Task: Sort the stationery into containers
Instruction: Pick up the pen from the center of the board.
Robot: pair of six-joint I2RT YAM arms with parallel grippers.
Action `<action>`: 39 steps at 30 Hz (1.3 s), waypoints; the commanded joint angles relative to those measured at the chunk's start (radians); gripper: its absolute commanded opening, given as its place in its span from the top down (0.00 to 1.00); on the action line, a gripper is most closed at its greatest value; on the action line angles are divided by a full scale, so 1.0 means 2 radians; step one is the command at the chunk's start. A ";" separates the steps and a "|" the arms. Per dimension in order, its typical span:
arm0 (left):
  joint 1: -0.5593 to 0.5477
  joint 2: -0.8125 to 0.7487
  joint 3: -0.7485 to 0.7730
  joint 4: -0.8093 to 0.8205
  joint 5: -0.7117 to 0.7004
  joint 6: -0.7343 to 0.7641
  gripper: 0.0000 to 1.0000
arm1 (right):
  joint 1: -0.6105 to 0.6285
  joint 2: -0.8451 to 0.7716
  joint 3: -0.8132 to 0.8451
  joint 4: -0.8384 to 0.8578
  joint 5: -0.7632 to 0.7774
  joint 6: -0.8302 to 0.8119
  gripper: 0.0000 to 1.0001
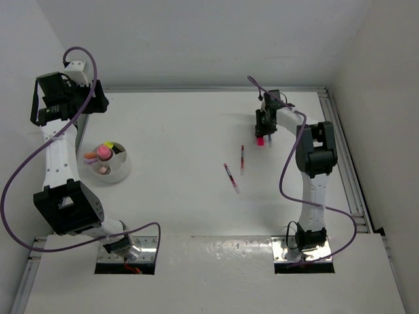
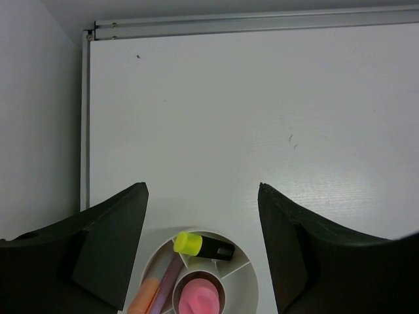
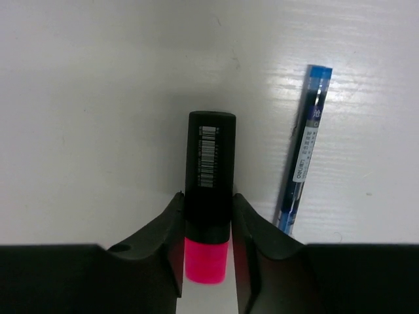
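The pink cap (image 1: 260,141) pokes out free of the right gripper's fingers, so the left gripper should keep moving toward the right gripper until it closes on that cap.
My right gripper (image 3: 208,209) is shut on a black highlighter with a pink cap (image 3: 209,176) at the far right of the table (image 1: 261,139). A blue pen (image 3: 302,154) lies just right of it. Two thin red-pink pens (image 1: 241,158) (image 1: 230,177) lie mid-table. My left gripper (image 2: 203,196) is open and empty, raised above the round divided dish (image 1: 124,167). The dish (image 2: 252,278) holds a yellow-capped black highlighter (image 2: 203,246), an orange highlighter (image 2: 145,296), a purplish pen (image 2: 167,282) and a pink item (image 2: 198,297) in its centre cup.
A metal rail (image 1: 340,144) runs along the table's right edge and another along the back (image 2: 262,23). White walls close in on the left, back and right. Purple cables (image 1: 288,163) hang from both arms.
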 commanded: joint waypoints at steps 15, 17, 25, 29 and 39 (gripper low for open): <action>-0.104 -0.070 -0.109 0.208 0.196 -0.165 0.26 | 0.050 -0.073 0.109 0.174 -0.196 0.433 1.00; -0.145 -0.064 -0.118 0.232 0.190 -0.187 0.26 | 0.067 -0.076 0.113 0.190 -0.184 0.489 1.00; -0.268 -0.009 -0.106 0.284 0.101 -0.267 0.27 | 0.114 -0.095 0.122 0.188 -0.121 0.617 1.00; -0.288 0.026 -0.073 0.282 0.074 -0.311 0.27 | 0.131 -0.116 0.096 0.195 -0.076 0.629 1.00; -0.302 0.051 -0.055 0.295 0.050 -0.349 0.33 | 0.166 -0.150 0.065 0.203 -0.023 0.632 1.00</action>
